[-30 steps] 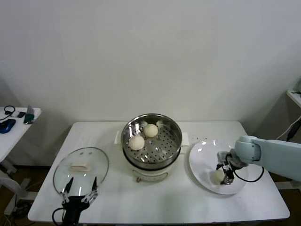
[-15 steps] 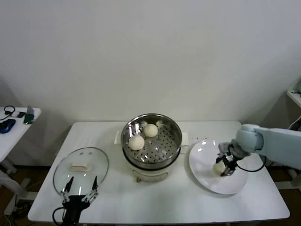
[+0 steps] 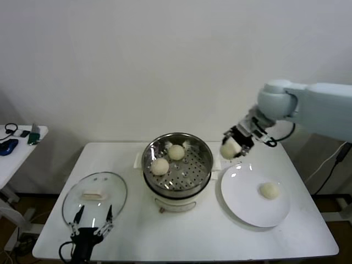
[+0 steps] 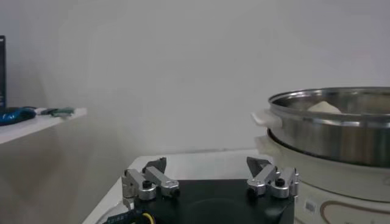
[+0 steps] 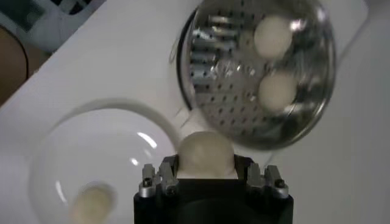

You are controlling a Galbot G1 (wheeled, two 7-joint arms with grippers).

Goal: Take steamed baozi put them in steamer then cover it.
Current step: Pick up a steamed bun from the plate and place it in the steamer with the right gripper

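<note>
The steamer's perforated bottom [image 3: 176,179] is clear in front of the two baozi, so my right gripper keeps bringing the held baozi over until it rests there.
My right gripper [image 3: 233,144] is shut on a cream-white baozi [image 3: 229,149] and holds it in the air just right of the steamer [image 3: 177,159], above the gap between it and the white plate. The held baozi is at the bottom centre of the right wrist view [image 5: 206,154]. Two baozi [image 3: 160,166] [image 3: 176,152] lie on the steamer's perforated floor. A fourth baozi [image 3: 269,190] rests on the plate [image 3: 242,198]. The glass cover [image 3: 94,197] with its cream handle lies flat on the table at the left. My left gripper [image 3: 92,221] is open, parked at the front edge near the cover.
The steamer sits on a cream pot base [image 3: 176,202] at the table's middle. A side table [image 3: 16,144] with small items stands far left. In the left wrist view the steamer rim [image 4: 329,106] is to one side.
My right gripper closed on a baozi on the plate, lifted it and carried it up and left toward the steamer. One baozi stays on the plate. The left arm has not moved.
</note>
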